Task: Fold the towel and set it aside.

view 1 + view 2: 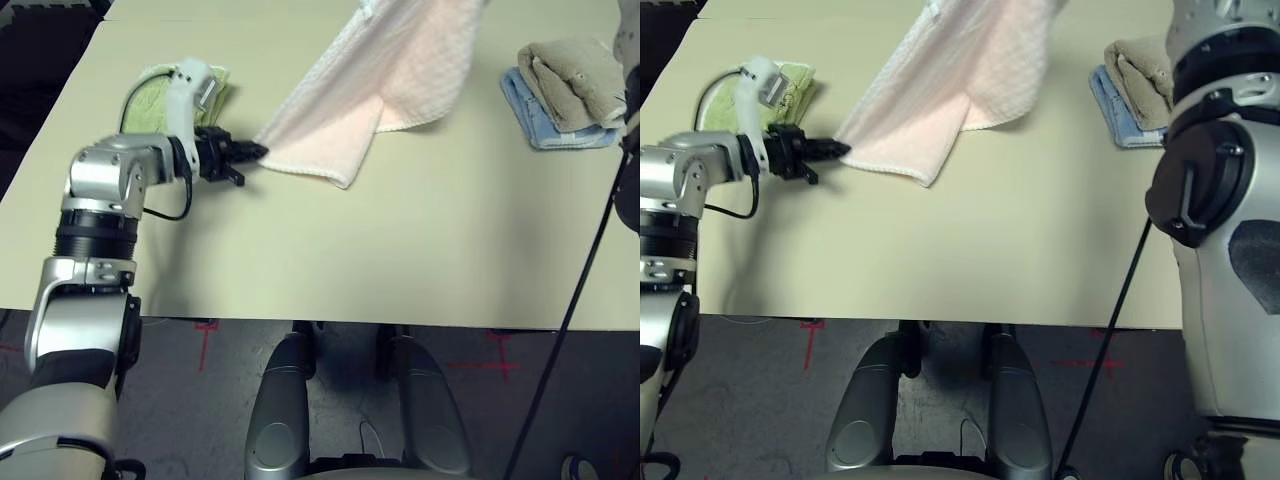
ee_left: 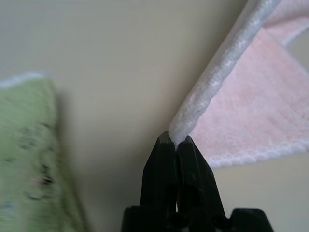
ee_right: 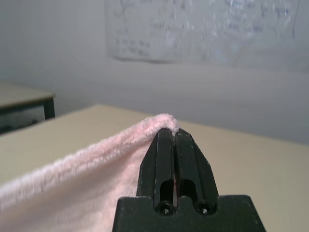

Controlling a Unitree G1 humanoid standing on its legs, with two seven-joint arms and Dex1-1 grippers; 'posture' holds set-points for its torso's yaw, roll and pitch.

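The towel slopes up to my right gripper, its lower part doubled (image 1: 366, 128), so I should lower that towel end level with my left gripper and spread it flat.
The pale pink towel (image 1: 375, 80) with white edging hangs slanted from the top of the picture down to the table, its lower part lying loosely doubled on the tabletop. My left gripper (image 1: 255, 153) is shut on the towel's lower left corner (image 2: 179, 128) just above the table. My right gripper (image 3: 174, 131) is shut on a raised edge of the towel (image 3: 96, 164), holding it up in the air above the far side of the table.
A folded light green towel (image 1: 170, 95) lies at the far left, just behind my left wrist. A beige towel (image 1: 570, 80) sits on a blue one (image 1: 545, 125) at the far right. A black cable (image 1: 580, 290) crosses the right side. The near half of the table (image 1: 350, 260) is bare.
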